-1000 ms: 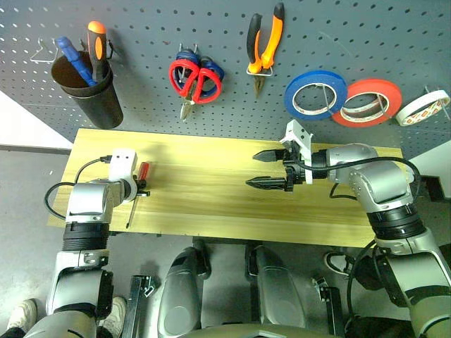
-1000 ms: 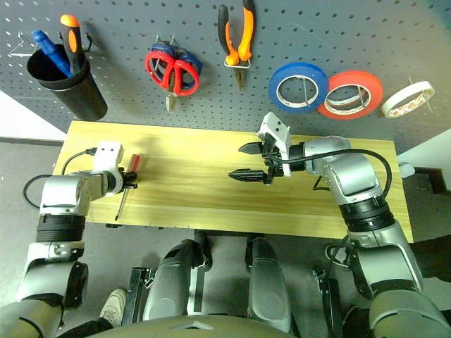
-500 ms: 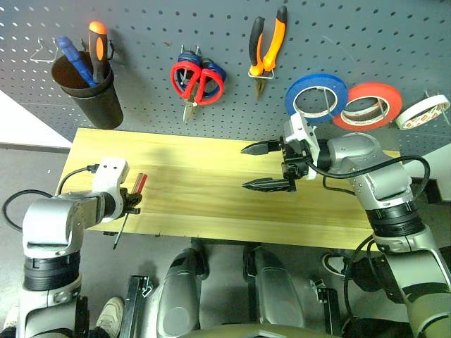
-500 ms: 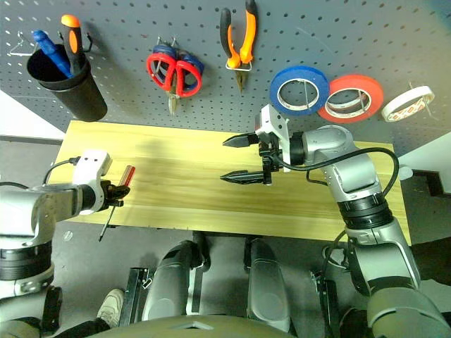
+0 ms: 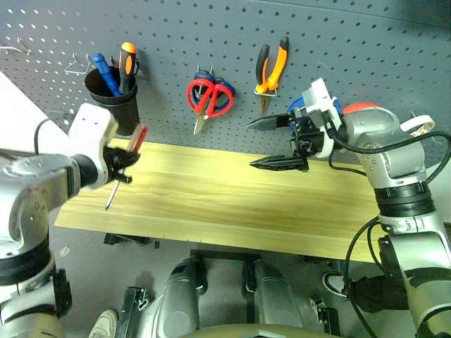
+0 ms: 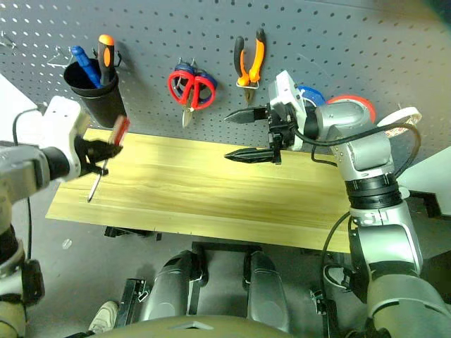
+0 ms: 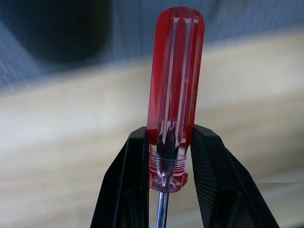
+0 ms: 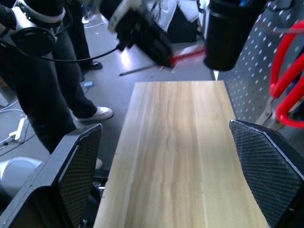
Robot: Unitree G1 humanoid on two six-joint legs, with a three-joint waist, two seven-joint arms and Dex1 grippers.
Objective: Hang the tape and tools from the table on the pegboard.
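The red-handled screwdriver's tip [image 5: 108,208] is tilted below the black cup's rim, so I should lift the screwdriver upright above the cup's opening [image 5: 115,82] with my left gripper before I lower it in.
My left gripper [image 5: 121,159] is shut on the slim red-handled screwdriver [image 5: 137,138], held in the air over the left end of the table [image 5: 211,204], handle up and shaft [image 5: 109,197] slanting down. The left wrist view shows both pads [image 7: 130,185] clamping the base of the handle [image 7: 175,80]. My right gripper [image 5: 250,145] hangs open and empty over the table's middle, pointing left. On the pegboard [image 5: 352,35] hang the red-handled scissors [image 5: 211,98], the pliers [image 5: 271,67] and the cream tape [image 5: 421,124], partly hidden behind my right arm.
A black cup [image 5: 116,105] on the pegboard holds a blue and an orange-black screwdriver, just behind the held one. A red roll [image 6: 350,104] and a blue roll [image 6: 308,94] hang behind my right wrist. A person's legs [image 8: 61,85] stand off the table's left end.
My left gripper has risen off the table with the screwdriver, up toward the black cup. The right gripper has lifted a little and stays open. The camera view has shifted.
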